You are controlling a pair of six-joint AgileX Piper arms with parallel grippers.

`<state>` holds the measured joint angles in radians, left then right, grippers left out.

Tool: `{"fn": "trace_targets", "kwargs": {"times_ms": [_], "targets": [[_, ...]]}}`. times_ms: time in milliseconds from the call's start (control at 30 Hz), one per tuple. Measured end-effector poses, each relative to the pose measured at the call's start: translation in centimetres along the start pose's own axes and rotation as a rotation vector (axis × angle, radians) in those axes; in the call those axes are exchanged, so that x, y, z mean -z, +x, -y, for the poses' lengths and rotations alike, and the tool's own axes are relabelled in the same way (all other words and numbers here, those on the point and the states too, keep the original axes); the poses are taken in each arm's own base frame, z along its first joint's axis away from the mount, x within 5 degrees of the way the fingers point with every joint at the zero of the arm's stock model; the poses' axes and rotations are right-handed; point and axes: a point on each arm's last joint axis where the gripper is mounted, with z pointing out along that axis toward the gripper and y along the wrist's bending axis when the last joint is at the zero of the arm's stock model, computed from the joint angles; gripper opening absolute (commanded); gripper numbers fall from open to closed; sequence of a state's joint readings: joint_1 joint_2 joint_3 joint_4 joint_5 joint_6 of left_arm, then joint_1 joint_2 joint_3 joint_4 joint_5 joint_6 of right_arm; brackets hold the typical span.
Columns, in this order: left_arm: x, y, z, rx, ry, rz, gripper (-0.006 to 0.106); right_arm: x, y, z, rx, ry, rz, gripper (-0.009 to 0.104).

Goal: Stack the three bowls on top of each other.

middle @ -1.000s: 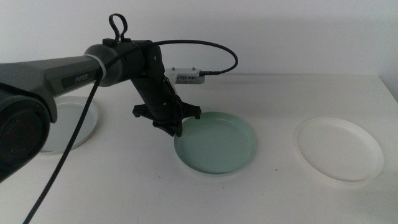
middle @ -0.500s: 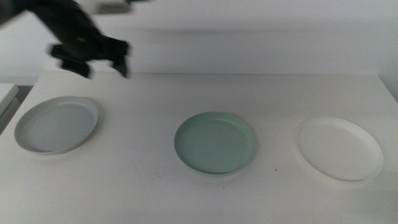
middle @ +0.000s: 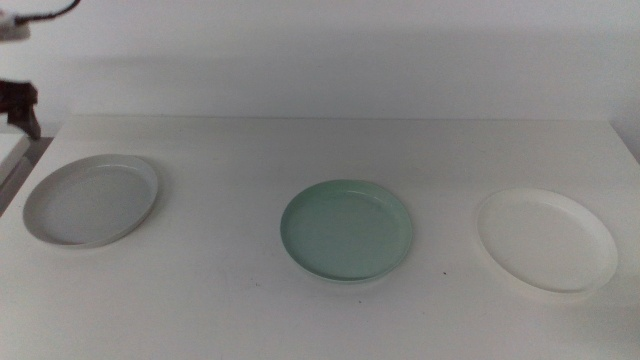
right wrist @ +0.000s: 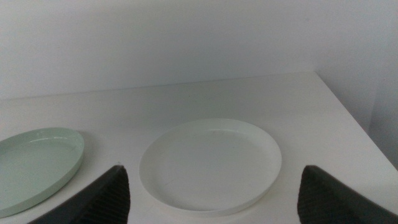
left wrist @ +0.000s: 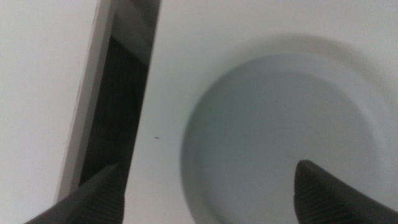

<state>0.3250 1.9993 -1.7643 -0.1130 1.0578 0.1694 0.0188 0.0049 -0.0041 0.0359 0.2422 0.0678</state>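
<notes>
My gripper will cover the mint green bowl's rim point(middle: 346, 277) almost completely with the grey-blue bowl point(middle: 92, 201) when it stacks them, because that rim looks about as wide.
Three bowls lie apart in a row on the white table: the pale grey-blue bowl point(middle: 90, 200) at the left, the mint green bowl point(middle: 346, 230) in the middle, the white bowl point(middle: 545, 240) at the right. Only a dark bit of my left gripper point(middle: 22, 108) shows at the middle view's far left edge. In its wrist view the left gripper point(left wrist: 208, 199) is open and empty above the grey-blue bowl point(left wrist: 280, 143). My right gripper point(right wrist: 214, 199) is open and empty, held back from the white bowl point(right wrist: 211, 165), with the green bowl point(right wrist: 34, 165) to one side.
The table's left edge point(left wrist: 146, 118) runs close beside the grey-blue bowl, with a dark gap point(left wrist: 121, 112) past it. A white wall point(middle: 330, 50) stands behind the table. The right table edge point(right wrist: 354, 124) lies a little beyond the white bowl.
My left arm has swung away from the green bowl's left rim, up and to the left, nearly out of the middle view. None of the bowls has moved.
</notes>
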Motion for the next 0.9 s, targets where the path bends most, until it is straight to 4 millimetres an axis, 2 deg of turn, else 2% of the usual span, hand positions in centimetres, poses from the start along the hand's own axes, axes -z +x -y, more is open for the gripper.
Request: {"fn": "trace_targets", "kwargs": {"times_ms": [133,267,367,433,500,567,633,767,800,900], "targets": [[-4.1,0.1,-1.7,0.034,0.028,-0.033,0.094,0.0,0.0,0.0,0.000,0.000,0.000,0.093],[-7.8,0.5,-1.9,0.038,0.054,-0.068,0.093,0.0,0.0,0.0,0.000,0.000,0.000,0.093],[-9.7,0.9,-1.9,0.043,0.068,-0.098,0.091,0.0,0.0,0.0,0.000,0.000,0.000,0.093],[-10.8,1.1,-2.0,0.048,0.073,-0.117,0.086,0.0,0.0,0.0,0.000,0.000,0.000,0.093],[-11.5,1.4,-2.0,0.047,0.080,-0.136,0.079,0.0,0.0,0.0,0.000,0.000,0.000,0.093],[-11.7,1.6,-1.9,0.044,0.086,-0.154,0.065,0.0,0.0,0.0,0.000,0.000,0.000,0.093],[-11.6,1.7,-1.9,0.040,0.090,-0.164,0.048,0.0,0.0,0.0,0.000,0.000,0.000,0.093],[-11.6,1.7,-1.9,0.048,0.099,-0.172,0.005,0.0,0.0,0.0,0.000,0.000,0.000,0.093],[-11.6,1.8,-2.0,0.050,0.100,-0.176,-0.002,0.0,0.0,0.0,0.000,0.000,0.000,0.093],[-10.8,1.8,-1.9,0.068,0.106,-0.183,-0.002,0.0,0.0,0.0,0.000,0.000,0.000,0.093]]}}
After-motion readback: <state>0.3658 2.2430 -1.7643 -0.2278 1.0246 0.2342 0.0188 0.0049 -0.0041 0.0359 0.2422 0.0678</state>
